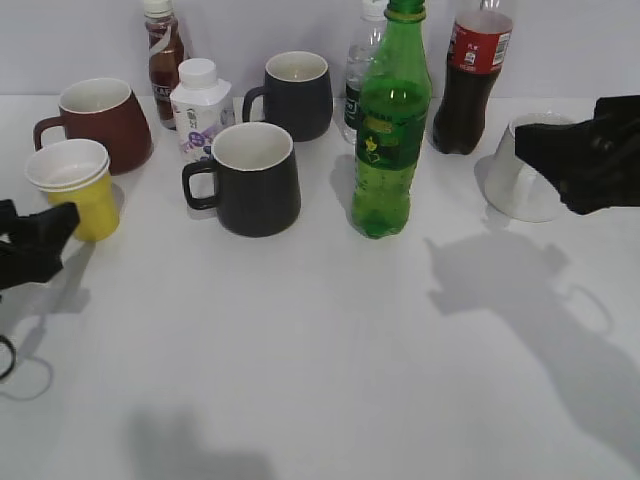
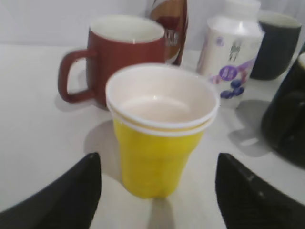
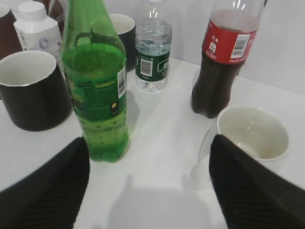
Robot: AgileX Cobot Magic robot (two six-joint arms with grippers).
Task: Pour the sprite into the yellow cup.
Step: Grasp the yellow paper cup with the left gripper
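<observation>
The yellow cup is upright and centred in front of the open fingers, so my left gripper should keep moving forward and close on the cup's side below the cup's rim.
The sprite, a tall green bottle with a green-and-yellow label, stands upright at mid-table; it also shows in the right wrist view. The yellow cup stands at the far left and fills the left wrist view, upright and empty. My left gripper is open just in front of the cup, its fingers wide on either side and not touching it. My right gripper is open at the right, its fingers apart, with the sprite ahead to its left.
A brown-red mug stands behind the yellow cup. Two dark mugs, a white milk bottle, a brown drink bottle, a water bottle, a cola bottle and a white mug crowd the back.
</observation>
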